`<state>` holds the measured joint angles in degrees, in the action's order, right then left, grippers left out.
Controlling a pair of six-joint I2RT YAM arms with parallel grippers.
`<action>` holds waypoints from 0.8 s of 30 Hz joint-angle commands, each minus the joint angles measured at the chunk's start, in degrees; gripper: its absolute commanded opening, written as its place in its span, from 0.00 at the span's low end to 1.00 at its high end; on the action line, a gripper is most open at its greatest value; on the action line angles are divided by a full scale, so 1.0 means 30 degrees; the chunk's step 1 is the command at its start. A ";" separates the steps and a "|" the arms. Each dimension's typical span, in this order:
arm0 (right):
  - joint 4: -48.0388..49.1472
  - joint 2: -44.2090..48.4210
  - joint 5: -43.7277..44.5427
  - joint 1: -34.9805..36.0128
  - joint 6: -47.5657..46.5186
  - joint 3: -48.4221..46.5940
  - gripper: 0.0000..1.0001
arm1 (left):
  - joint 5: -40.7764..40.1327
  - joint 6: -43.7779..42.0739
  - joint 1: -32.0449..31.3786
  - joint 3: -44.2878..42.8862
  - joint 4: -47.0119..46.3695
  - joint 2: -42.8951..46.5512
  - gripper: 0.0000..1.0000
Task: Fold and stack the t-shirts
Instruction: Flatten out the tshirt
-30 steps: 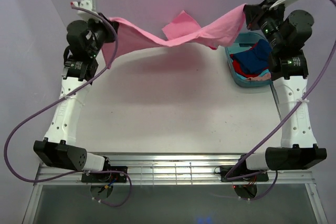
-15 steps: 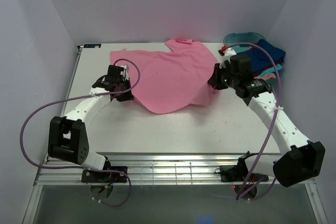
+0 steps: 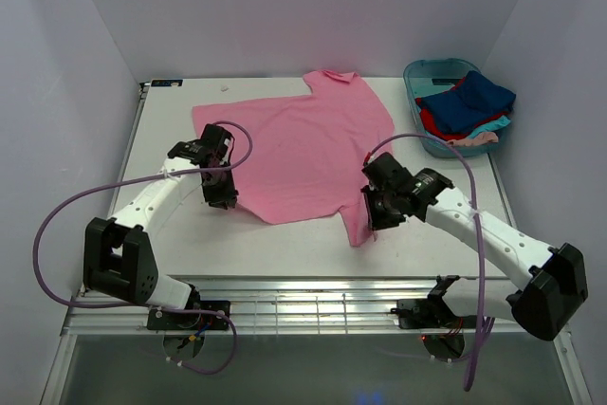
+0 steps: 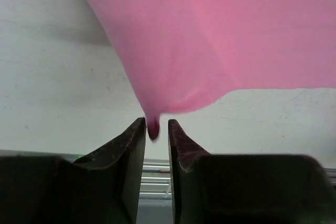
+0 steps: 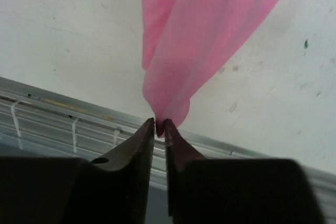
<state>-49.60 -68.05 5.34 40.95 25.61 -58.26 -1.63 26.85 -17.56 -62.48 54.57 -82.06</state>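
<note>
The near sleeve (image 3: 357,232) is bunched into a narrow fold at the robot's right gripper, so the robot should let go of the sleeve's tip and work farther up the sleeve (image 3: 357,211) to lay it out flat.
A pink t-shirt (image 3: 299,144) lies spread on the white table, collar toward the right side. My left gripper (image 3: 226,202) is at the shirt's near left corner. In the left wrist view its jaws (image 4: 156,124) stand slightly apart, and a tip of the pink cloth (image 4: 210,35) hangs loose between them with a gap beside it. My right gripper (image 3: 372,223) is at the near right corner, where the cloth bunches into a narrow fold. Its jaws (image 5: 160,124) pinch the tip of the pink shirt (image 5: 199,35). Dark blue (image 3: 479,94), red and turquoise t-shirts lie heaped in a tub.
The teal plastic tub (image 3: 415,75) stands at the far right corner against the wall. White walls close in the table on the left, back and right. A metal rail (image 3: 313,291) runs along the near edge between the arm bases.
A second ago both arms held the pink shirt stretched up in the air. It now lies on the table, dragged toward the near side. The left jaws have parted.
</note>
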 commanded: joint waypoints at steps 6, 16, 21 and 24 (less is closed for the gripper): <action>-0.5848 -0.1339 0.4659 0.4073 0.5289 0.0378 0.72 | -0.4462 0.1918 -0.0298 -0.3078 0.3258 0.1309 0.67; -0.1169 -0.3709 0.8293 0.4016 0.4561 -0.0619 0.25 | -0.2099 0.1245 -0.1820 -0.2233 -0.3241 0.0022 0.00; 0.1355 -0.4415 0.8707 0.3520 0.4297 0.0492 0.08 | -0.1156 0.1888 -0.2583 -0.0856 -0.5559 -0.1325 0.00; 0.2908 -0.4416 0.8678 0.3140 0.4151 0.1692 0.08 | -0.1507 0.2210 -0.2583 -0.0359 -0.5969 -0.2205 0.00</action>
<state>-47.16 -81.28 28.71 51.55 38.20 -55.68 -6.83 31.83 -25.47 -65.12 41.36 -87.96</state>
